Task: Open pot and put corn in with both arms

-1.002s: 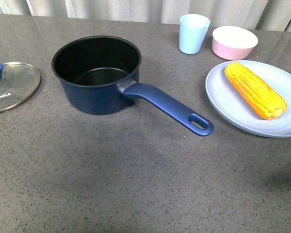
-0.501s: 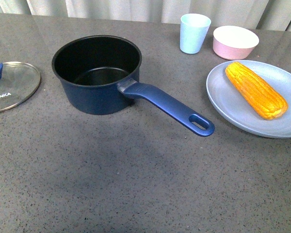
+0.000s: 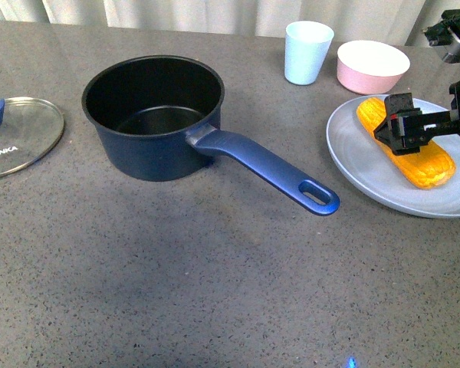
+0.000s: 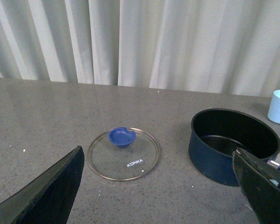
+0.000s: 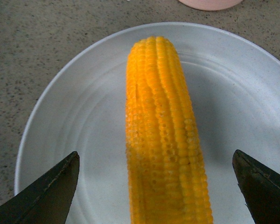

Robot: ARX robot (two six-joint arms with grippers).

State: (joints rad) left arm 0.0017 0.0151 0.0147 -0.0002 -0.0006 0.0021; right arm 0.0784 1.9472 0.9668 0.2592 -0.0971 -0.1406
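Note:
The navy pot's wide opening [image 3: 154, 95] is wider than the yellow corn [image 3: 428, 167] is long, so the corn should end up fully inside, below the pot's rim, when I let go of it there.
The navy pot [image 3: 153, 119] stands open on the grey table, its black inside empty and its long handle [image 3: 272, 170] pointing to the front right; it also shows in the left wrist view [image 4: 233, 144]. Its glass lid [image 3: 15, 136] with blue knob lies flat at the far left, also in the left wrist view [image 4: 124, 152]. The corn [image 3: 429, 165] lies on a pale blue plate [image 3: 368, 172]. My right gripper [image 3: 414, 130] is open just above the cob's middle, its jaws on either side of the corn [image 5: 163, 135]. My left gripper [image 4: 161, 196] is open, apart from lid and pot.
A light blue cup [image 3: 307, 51] and a pink bowl [image 3: 372, 67] stand behind the plate. White curtains hang behind the table's far edge.
My right arm has come into the front view from the right and now hovers over the corn. Pot, lid and corn have not moved.

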